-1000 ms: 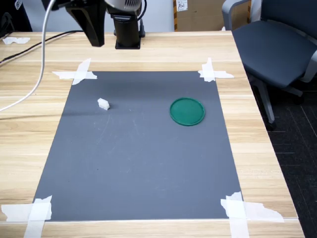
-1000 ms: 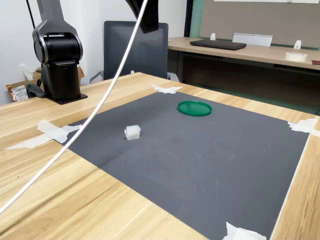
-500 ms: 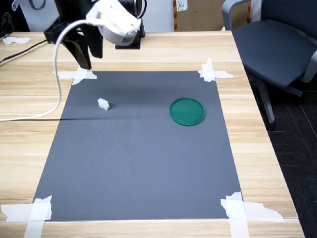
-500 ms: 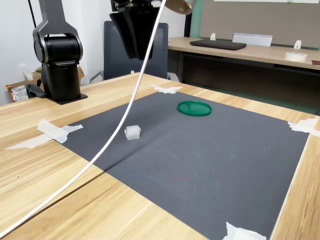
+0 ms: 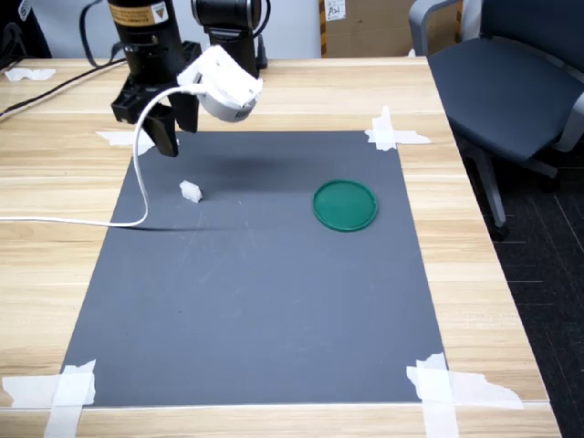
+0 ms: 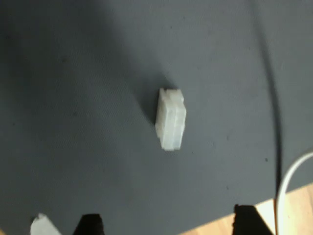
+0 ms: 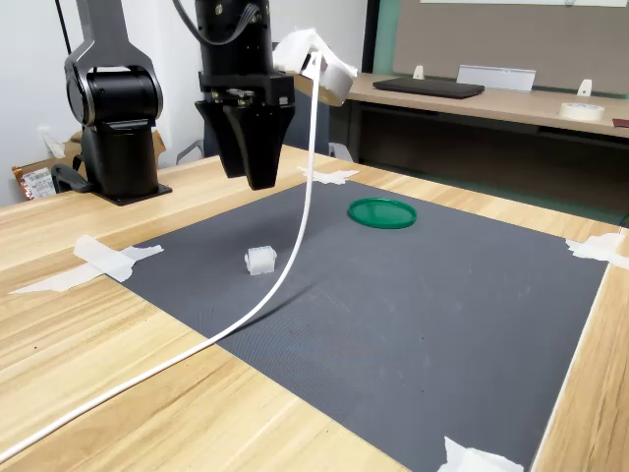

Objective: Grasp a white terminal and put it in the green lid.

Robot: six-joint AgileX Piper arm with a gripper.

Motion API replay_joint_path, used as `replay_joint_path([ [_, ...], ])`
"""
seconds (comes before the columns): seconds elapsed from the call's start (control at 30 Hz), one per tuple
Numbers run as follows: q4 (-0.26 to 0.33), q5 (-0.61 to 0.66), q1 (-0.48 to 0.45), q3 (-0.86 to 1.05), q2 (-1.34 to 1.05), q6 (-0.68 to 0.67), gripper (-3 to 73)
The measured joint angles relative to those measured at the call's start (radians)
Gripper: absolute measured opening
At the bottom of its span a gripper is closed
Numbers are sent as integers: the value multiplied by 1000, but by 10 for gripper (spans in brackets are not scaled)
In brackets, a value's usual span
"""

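My gripper is going to carry the white terminal to the green lid, and the white cable (image 5: 73, 220) droops in a slack bend (image 5: 142, 216), so I expect the cable to pull nearly straight on the way.
A tiny white terminal (image 5: 191, 191) lies on the dark grey mat (image 5: 255, 301), in the first exterior view's upper left. My gripper (image 5: 172, 139) hangs above the mat just behind it, pointing down, open, holding nothing. In the second exterior view the gripper (image 7: 252, 173) is above and behind the terminal (image 7: 259, 260). The wrist view shows the terminal (image 6: 170, 119) lying free ahead of the two spread fingertips (image 6: 88, 223). The green lid (image 5: 345, 204) lies flat on the mat to the first exterior view's right, also visible as the green lid (image 7: 382, 212) in the second exterior view.
A white cable (image 5: 135, 187) droops from the white wrist camera (image 5: 224, 84) across the mat's edge and the wooden table (image 5: 474, 274). The arm's black base (image 7: 118, 118) stands behind. White tape (image 5: 392, 132) holds the mat's corners. An office chair (image 5: 511, 82) stands beside the table.
The arm has come down from high above toward the mat, bringing the gripper close over the terminal. The cable has swung and now lies on the mat. Terminal and lid stayed put.
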Motion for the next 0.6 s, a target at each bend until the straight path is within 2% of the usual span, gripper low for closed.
replay_joint_path([
  [0.3, -1, -103, 0, 25, 74, 17, 518],
  [0.6, 2, -121, 0, 25, 158, 80, 518],
])
